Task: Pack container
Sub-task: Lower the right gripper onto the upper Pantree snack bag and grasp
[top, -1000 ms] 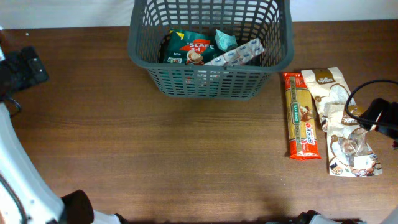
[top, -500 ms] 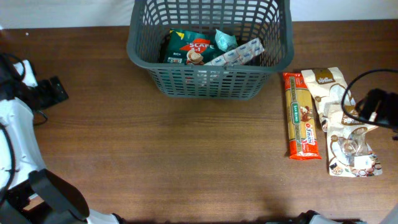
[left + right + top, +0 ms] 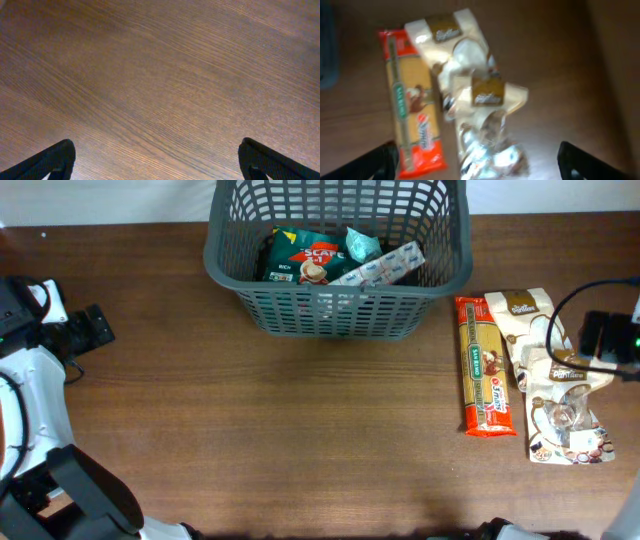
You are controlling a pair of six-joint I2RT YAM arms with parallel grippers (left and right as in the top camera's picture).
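Note:
I should go on lowering my right gripper until it closes just below the nearer bag's label (image 3: 569, 400), because the nearer white and brown bag lies over the farther bag (image 3: 540, 361).
The dark grey lattice basket (image 3: 338, 310) stands at the back middle of the table and holds a green coffee packet (image 3: 303, 258), a teal packet (image 3: 362, 243) and a clear-wrapped packet (image 3: 380, 267). To its right lie a red and yellow pasta packet (image 3: 485, 366) and two white and brown bags (image 3: 548, 370), which also show in the right wrist view (image 3: 470, 90). My right gripper (image 3: 480, 160) is open and empty, above the bags at the table's right edge (image 3: 610, 340). My left gripper (image 3: 159, 162) is open and empty over bare wood at the far left (image 3: 85, 330).
A black cable (image 3: 560, 330) loops over the upper white bag. The pasta packet (image 3: 410, 107) lies left of the bags in the right wrist view. The brown wooden table (image 3: 300, 440) stretches in front of the basket.
My left gripper has moved a little right and down over the table. My right gripper has moved towards the back of the table, still beside the white bags. No packet has moved.

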